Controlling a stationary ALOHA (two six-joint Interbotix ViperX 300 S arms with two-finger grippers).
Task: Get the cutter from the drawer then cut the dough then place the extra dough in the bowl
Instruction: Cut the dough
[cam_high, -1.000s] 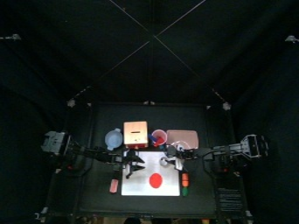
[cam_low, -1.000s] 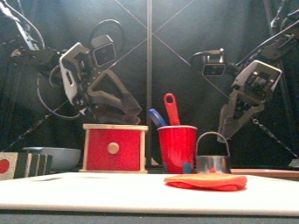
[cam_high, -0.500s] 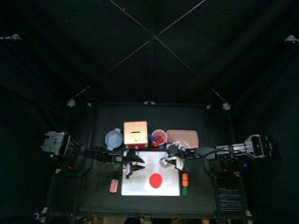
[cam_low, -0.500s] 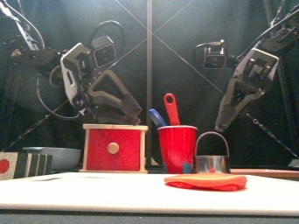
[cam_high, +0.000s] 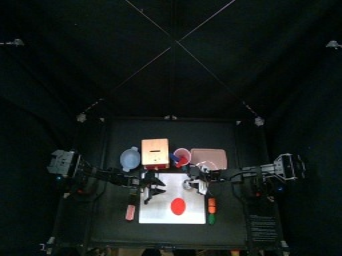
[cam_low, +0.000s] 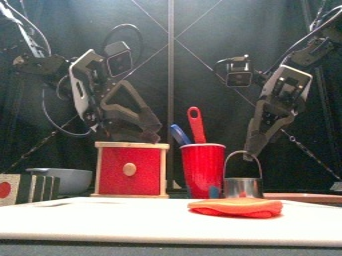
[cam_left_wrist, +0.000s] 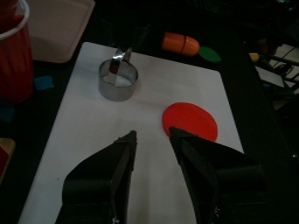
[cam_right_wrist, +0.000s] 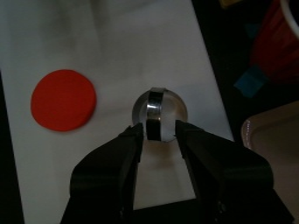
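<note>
The round metal cutter (cam_right_wrist: 160, 114) looks less wide than the flat red dough disc (cam_high: 178, 206). The cutter should leave a ring of dough around the outside when I push it down.
The round metal cutter (cam_low: 242, 186) stands on the white cutting board (cam_low: 120, 215), wire handle up, behind the flat red dough disc (cam_low: 235, 208). My right gripper (cam_low: 251, 153) hangs open just over the handle. In the right wrist view the cutter (cam_right_wrist: 159, 114) shows at the jaw tips of my right gripper (cam_right_wrist: 159, 138), with the dough (cam_right_wrist: 62, 98) off to one side. My left gripper (cam_low: 130, 128) hovers open over the board in front of the wooden box (cam_low: 132, 170), whose red drawer front is shut. The left wrist view shows the cutter (cam_left_wrist: 117, 80) and the dough (cam_left_wrist: 191, 120).
A red cup (cam_low: 203, 168) with a blue and a red knife stands between box and cutter. The blue-grey bowl (cam_low: 63, 180) sits at the left behind dark sushi blocks (cam_low: 36, 185). The pink tray (cam_high: 207, 157) lies at the back right. Small toy foods (cam_high: 214, 207) lie by the board's right edge.
My right gripper rose a little half a second ago and has come back down to just above the cutter's handle. The left arm has not moved.
</note>
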